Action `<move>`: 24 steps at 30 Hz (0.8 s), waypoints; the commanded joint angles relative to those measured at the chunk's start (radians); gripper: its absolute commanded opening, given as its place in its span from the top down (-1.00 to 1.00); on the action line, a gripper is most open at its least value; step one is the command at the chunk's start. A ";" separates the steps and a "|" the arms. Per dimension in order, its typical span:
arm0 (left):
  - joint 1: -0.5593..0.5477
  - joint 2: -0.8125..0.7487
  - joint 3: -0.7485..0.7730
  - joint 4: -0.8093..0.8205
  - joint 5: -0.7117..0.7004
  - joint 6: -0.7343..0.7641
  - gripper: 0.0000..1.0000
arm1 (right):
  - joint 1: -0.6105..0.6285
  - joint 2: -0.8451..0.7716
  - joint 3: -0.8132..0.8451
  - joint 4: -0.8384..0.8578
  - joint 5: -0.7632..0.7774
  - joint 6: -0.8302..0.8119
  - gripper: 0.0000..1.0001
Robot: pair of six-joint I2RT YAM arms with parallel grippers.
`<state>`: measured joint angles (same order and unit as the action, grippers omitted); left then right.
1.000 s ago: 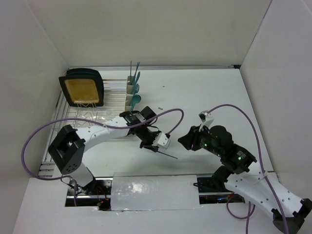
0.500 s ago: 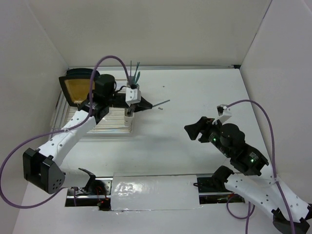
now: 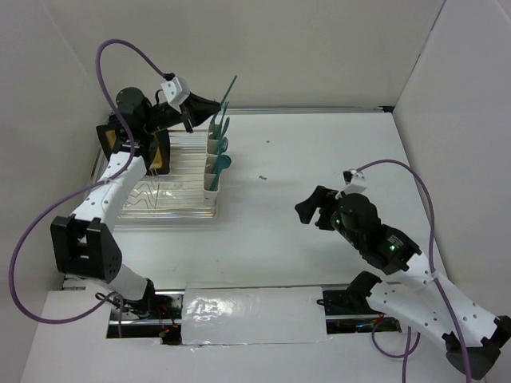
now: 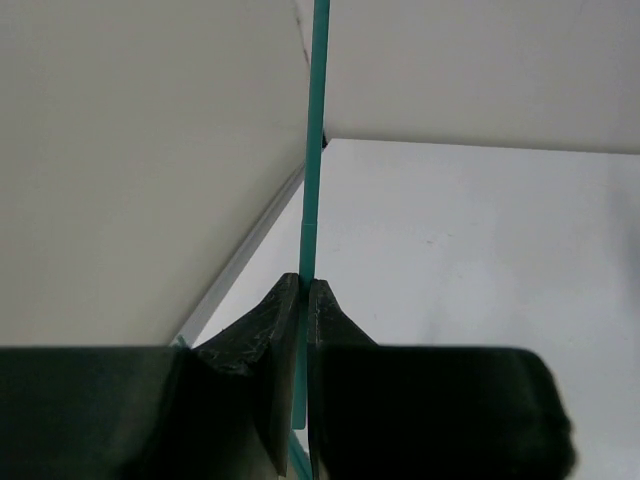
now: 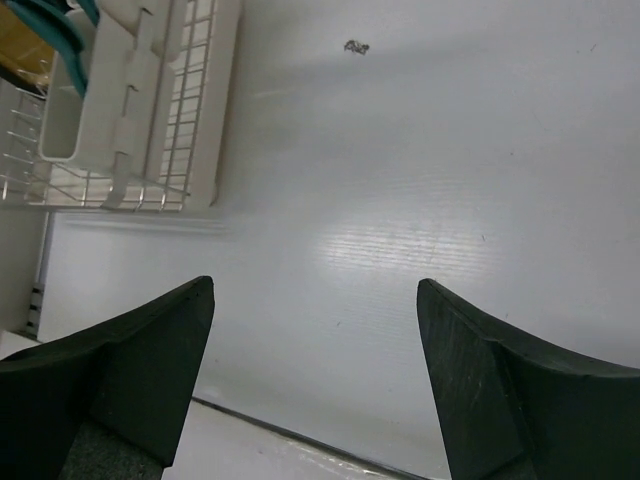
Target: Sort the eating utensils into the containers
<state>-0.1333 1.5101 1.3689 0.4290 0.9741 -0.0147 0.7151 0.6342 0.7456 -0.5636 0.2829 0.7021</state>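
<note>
I should keep lowering the slim teal utensil (image 3: 230,88) with my left gripper, as it is upright over the far cream-white container (image 3: 213,144), until its lower end is inside, and then let go.
My left gripper (image 3: 214,104) is raised at the back left, above the far end of the cream-white containers (image 3: 213,171). It is shut on a slim teal utensil (image 3: 228,92), which also shows in the left wrist view (image 4: 312,170) running straight up from between the jaws; its head is out of view. Several teal utensils (image 3: 223,145) stand in the containers, their heads pointing right. My right gripper (image 3: 314,209) is open and empty, low over the table at the right. In the right wrist view the gripper (image 5: 315,290) looks at the containers (image 5: 95,95) at top left.
A wire dish rack (image 3: 164,183) stands at the left with a tan-and-black board (image 3: 154,144) at its back. The containers hang on the rack's right edge. A tiny dark speck (image 3: 262,177) lies on the table, also in the right wrist view (image 5: 355,47). White walls enclose the table.
My left gripper has carried the teal utensil from the table centre to the back left and lifted it above the containers. My right gripper has shifted slightly and stays open.
</note>
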 commanded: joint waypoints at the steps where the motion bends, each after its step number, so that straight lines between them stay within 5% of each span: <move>1: 0.026 0.071 0.056 0.136 -0.069 -0.085 1.00 | -0.003 0.030 -0.002 0.071 0.048 0.007 -0.77; 10: 0.049 0.223 0.001 0.332 -0.172 -0.152 1.00 | -0.003 0.154 0.008 0.100 0.070 -0.006 -0.82; 24: 0.067 0.318 -0.090 0.511 -0.144 -0.191 1.00 | -0.006 0.269 0.018 0.140 0.088 -0.016 -0.86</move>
<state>-0.0731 1.8095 1.2938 0.8013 0.8143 -0.1940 0.7136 0.8959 0.7452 -0.4709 0.3378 0.6937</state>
